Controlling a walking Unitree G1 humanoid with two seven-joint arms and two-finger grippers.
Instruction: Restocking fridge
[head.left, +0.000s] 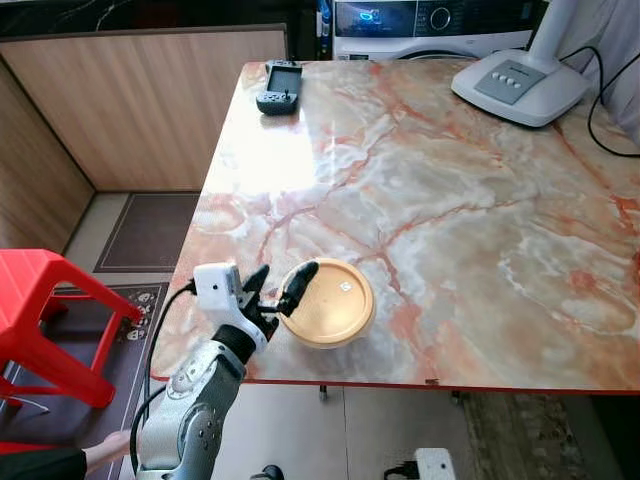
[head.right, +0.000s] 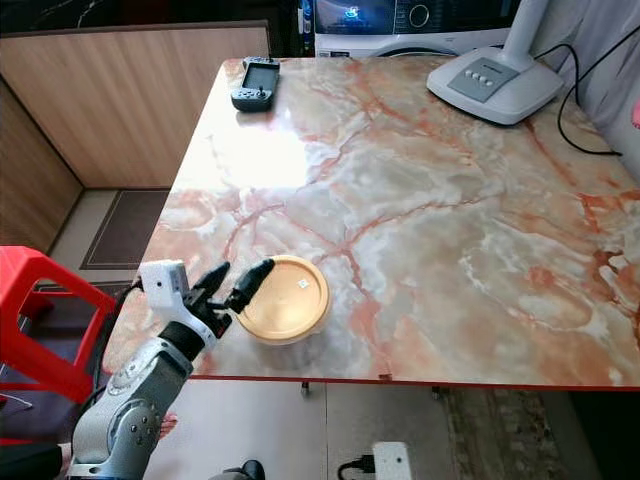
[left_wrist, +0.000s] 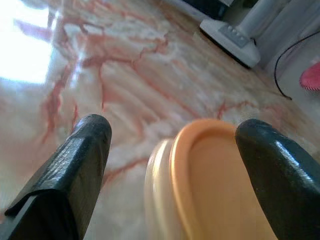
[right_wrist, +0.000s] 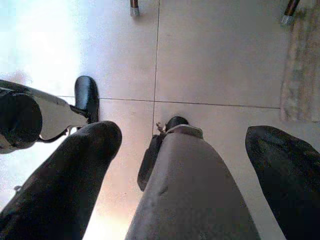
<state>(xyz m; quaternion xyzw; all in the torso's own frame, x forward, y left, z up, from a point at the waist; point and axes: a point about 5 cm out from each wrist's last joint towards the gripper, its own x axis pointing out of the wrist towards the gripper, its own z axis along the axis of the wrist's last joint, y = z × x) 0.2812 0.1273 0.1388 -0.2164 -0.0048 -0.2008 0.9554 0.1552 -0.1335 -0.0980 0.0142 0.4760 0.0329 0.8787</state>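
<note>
The orange lid fits snugly along the container's pale side (left_wrist: 171, 185), so I expect the container to come up in one piece with its lid on when the robot lifts it.
A round container with an orange lid (head.left: 328, 300) sits on the marble table (head.left: 430, 190) close to its near edge. My left gripper (head.left: 279, 284) is open at the container's left rim. One black finger (head.left: 299, 283) lies over the lid's edge and the other finger (head.left: 253, 283) is out to the left of it. In the left wrist view the orange lid (left_wrist: 220, 185) and its pale wall (left_wrist: 156, 195) stand between the two fingertips (left_wrist: 85, 150). My right gripper (right_wrist: 182, 175) hangs open over the tiled floor.
A black handheld controller (head.left: 280, 86) lies at the table's far left corner. A white lamp base (head.left: 520, 85) with a black cable (head.left: 600, 100) stands at the far right. A red plastic stool (head.left: 40, 310) is on the floor to the left. A person's hand (head.left: 105, 452) shows at the bottom left.
</note>
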